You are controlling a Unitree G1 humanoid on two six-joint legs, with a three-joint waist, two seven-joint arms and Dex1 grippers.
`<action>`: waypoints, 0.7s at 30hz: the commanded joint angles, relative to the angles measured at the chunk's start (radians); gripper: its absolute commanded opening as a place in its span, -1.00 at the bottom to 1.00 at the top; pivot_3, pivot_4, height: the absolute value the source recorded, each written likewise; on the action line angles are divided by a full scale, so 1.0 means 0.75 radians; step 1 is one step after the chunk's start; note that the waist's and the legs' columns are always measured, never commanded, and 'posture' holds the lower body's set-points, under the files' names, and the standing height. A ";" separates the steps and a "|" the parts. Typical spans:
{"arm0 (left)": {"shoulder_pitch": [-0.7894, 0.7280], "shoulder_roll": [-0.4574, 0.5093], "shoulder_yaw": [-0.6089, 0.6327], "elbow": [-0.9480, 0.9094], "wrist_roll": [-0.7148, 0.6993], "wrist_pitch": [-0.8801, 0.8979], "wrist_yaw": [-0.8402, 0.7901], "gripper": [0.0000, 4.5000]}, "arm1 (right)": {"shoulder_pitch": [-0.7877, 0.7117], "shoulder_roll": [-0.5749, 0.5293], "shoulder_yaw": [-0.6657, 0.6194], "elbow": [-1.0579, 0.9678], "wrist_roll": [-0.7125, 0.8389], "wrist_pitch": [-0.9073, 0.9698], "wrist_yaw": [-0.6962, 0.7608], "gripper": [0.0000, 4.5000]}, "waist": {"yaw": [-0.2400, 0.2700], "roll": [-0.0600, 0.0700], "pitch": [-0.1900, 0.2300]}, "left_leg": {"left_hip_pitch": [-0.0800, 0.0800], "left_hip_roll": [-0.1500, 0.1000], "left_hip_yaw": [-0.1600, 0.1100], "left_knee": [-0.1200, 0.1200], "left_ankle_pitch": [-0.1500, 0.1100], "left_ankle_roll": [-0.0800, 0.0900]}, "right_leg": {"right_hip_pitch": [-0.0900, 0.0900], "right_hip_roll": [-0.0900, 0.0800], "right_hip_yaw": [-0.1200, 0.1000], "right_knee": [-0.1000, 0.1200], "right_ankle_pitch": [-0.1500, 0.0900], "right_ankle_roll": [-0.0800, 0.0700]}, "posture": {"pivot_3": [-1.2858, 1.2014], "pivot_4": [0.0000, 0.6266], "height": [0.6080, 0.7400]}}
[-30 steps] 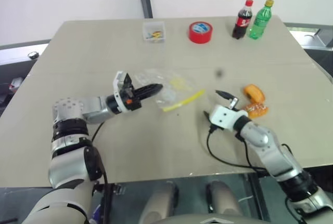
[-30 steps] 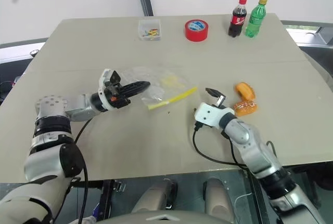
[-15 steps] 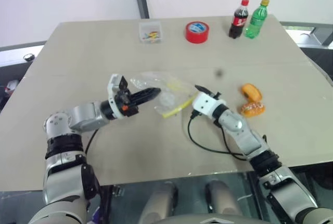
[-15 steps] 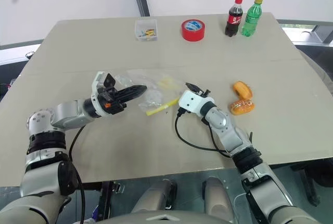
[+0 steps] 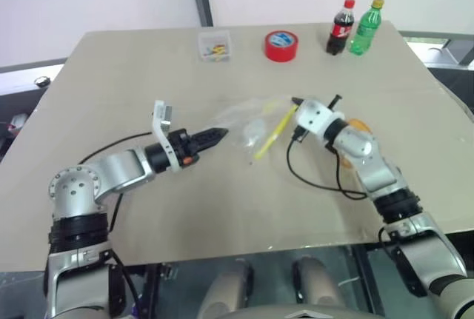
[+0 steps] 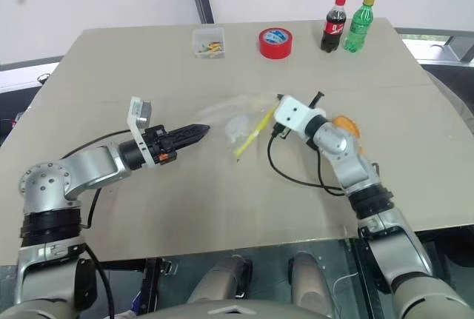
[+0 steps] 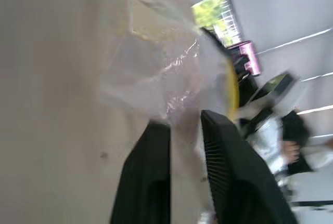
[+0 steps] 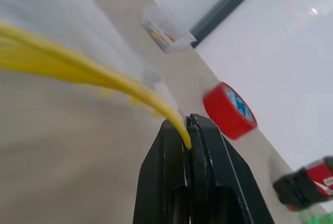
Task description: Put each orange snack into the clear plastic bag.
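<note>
The clear plastic bag's opening (image 5: 266, 140) will spread into a round loop when the robot pulls it open, because the yellow strip (image 5: 277, 130) runs along the bag's end.
The clear plastic bag (image 5: 248, 119) hangs crumpled over the middle of the table, lifted by its yellow strip (image 5: 268, 132). My right gripper (image 5: 295, 101) is shut on the upper end of that strip; the right wrist view shows the yellow strip (image 8: 78, 68) pinched between the fingertips (image 8: 179, 130). My left gripper (image 5: 218, 135) points at the bag from the left, just short of it. Its fingers (image 7: 156, 151) stand slightly apart, with the bag's film (image 7: 156, 78) just ahead of them. An orange snack (image 6: 342, 121) peeks out from behind my right forearm on the table.
At the table's far edge stand a small clear box (image 5: 217, 45), a red tape roll (image 5: 282, 45), a cola bottle (image 5: 341, 27) and a green bottle (image 5: 369, 27). A black cable (image 5: 318, 182) loops under my right arm. The beige table (image 5: 111, 82) is bare on the left.
My right gripper swung left from beside the snacks, shut on the bag's yellow strip and raised it. My left gripper let go of the bag, rolled and drew back slightly.
</note>
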 commanded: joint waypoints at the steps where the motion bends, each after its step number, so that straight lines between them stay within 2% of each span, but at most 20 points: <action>1: 0.060 0.268 -0.319 -0.491 0.739 -0.409 -0.358 -0.25 | -0.167 -0.068 -0.023 0.042 0.021 0.180 0.181 -1.00 | -0.001 0.001 0.001 | 0.000 0.000 0.001 0.000 0.000 0.000 | 0.000 0.000 0.000 -0.001 0.000 0.000 | 0.03 -0.52 1.00; 3: 0.118 0.345 -0.433 -0.650 1.019 -0.630 -0.479 -0.25 | -0.238 -0.087 -0.012 0.075 0.007 0.265 0.236 -1.00 | -0.001 0.003 0.002 | 0.000 0.000 0.004 -0.004 0.000 0.000 | -0.001 0.000 0.003 -0.003 0.001 -0.001 | 0.03 -0.52 1.00; 9: 0.193 0.374 -0.544 -0.816 1.431 -0.912 -0.583 -0.25 | -0.346 -0.079 0.038 0.119 -0.045 0.425 0.311 -1.00 | 0.003 0.004 0.002 | -0.001 0.003 0.007 -0.015 0.000 0.000 | -0.006 -0.001 0.006 -0.008 0.000 -0.002 | 0.03 -0.52 1.00; 17: 0.095 0.201 -0.691 -0.801 1.696 -0.811 -0.495 -0.25 | -0.401 -0.021 0.068 0.093 -0.069 0.566 0.330 -1.00 | 0.004 0.004 0.002 | -0.003 0.002 0.007 -0.014 0.000 0.001 | -0.008 0.000 0.006 -0.008 0.000 -0.001 | 0.03 -0.52 1.00; 21: 0.056 0.157 -0.750 -0.784 1.834 -0.787 -0.485 -0.25 | -0.399 -0.003 0.079 0.062 -0.081 0.604 0.331 -1.00 | 0.002 0.004 0.002 | -0.003 0.002 0.007 -0.014 0.000 0.001 | -0.008 0.000 0.006 -0.007 0.001 -0.001 | 0.03 -0.52 1.00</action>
